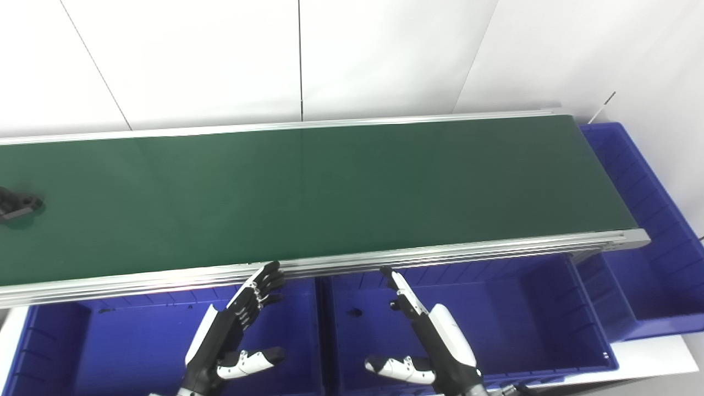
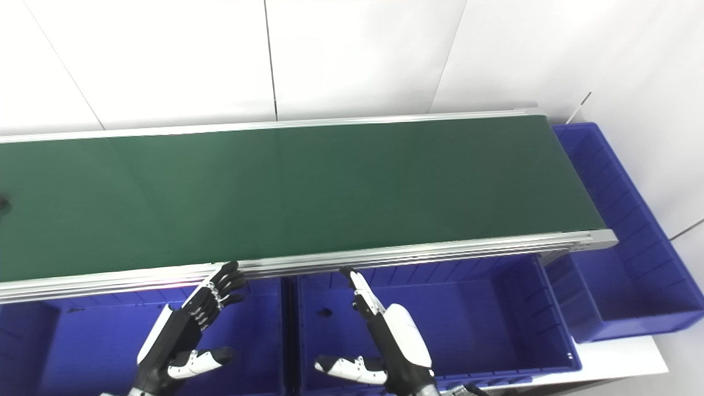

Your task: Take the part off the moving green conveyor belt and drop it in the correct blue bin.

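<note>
I am about to grip the small black part (image 1: 18,204). The green conveyor belt ends at a blue bin (image 1: 650,218), so the part will keep drifting toward that end meanwhile.
A small black part (image 1: 17,205) lies on the green conveyor belt (image 1: 330,187) at the far left edge of the left eye view; in the right eye view only a sliver (image 2: 3,204) shows. My left hand (image 1: 236,330) is open and empty, held above the left blue bin (image 1: 137,341) just in front of the belt's near rail. My right hand (image 1: 426,338) is open and empty above the middle blue bin (image 1: 495,319). Both hands are far to the right of the part.
A third blue bin (image 1: 649,220) stands at the belt's right end. A small dark speck (image 1: 356,312) lies in the middle bin. The aluminium rail (image 1: 440,254) runs along the belt's near side. White wall panels stand behind.
</note>
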